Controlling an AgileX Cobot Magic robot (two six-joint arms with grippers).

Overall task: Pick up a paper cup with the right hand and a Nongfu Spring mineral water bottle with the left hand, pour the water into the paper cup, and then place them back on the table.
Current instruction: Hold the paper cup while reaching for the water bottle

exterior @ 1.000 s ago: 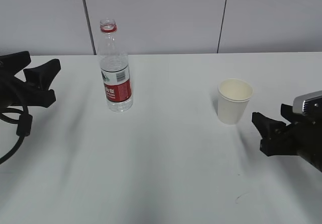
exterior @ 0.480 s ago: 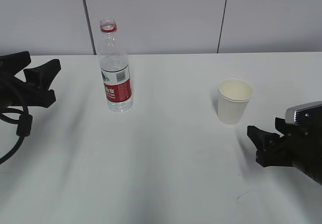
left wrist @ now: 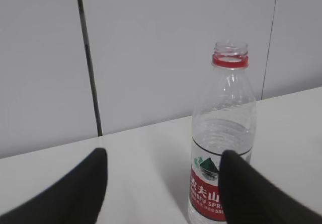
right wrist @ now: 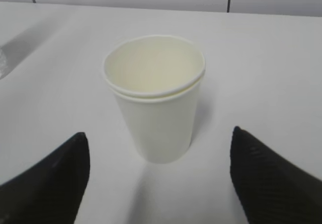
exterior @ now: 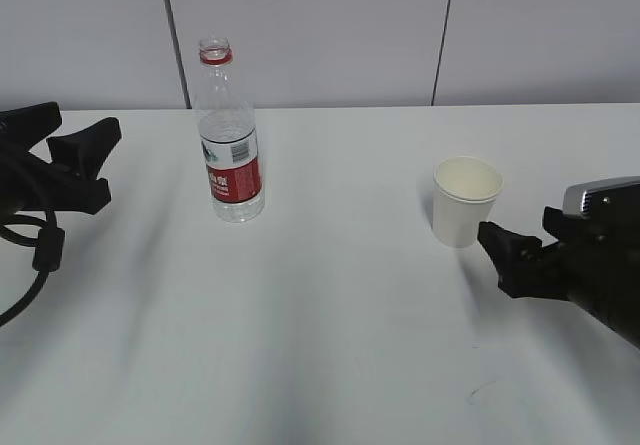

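The bottle's opening (exterior: 214, 43) is narrow, so the water (exterior: 231, 152) will flow into the paper cup in a thin stream when I pour it.
The Nongfu Spring mineral water bottle (exterior: 232, 155) stands upright and uncapped on the white table (exterior: 330, 325), left of centre; water fills roughly its lower half. In the left wrist view the bottle (left wrist: 225, 123) is ahead and to the right, partly behind the right finger. My left gripper (exterior: 85, 125) (left wrist: 162, 156) is open and empty, well left of the bottle. The paper cup (exterior: 465, 203) (right wrist: 156, 98) stands upright and empty at the right. My right gripper (exterior: 517, 227) (right wrist: 158, 133) is open and empty, just short of the cup and centred on it.
A grey panelled wall (exterior: 320, 25) with dark vertical seams runs behind the table's far edge. A looped black cable (exterior: 30, 255) hangs by the left arm at the left edge.
My right gripper has moved left toward the paper cup, its fingertip now close beside the cup's base. The left arm, the bottle and the cup have not moved.
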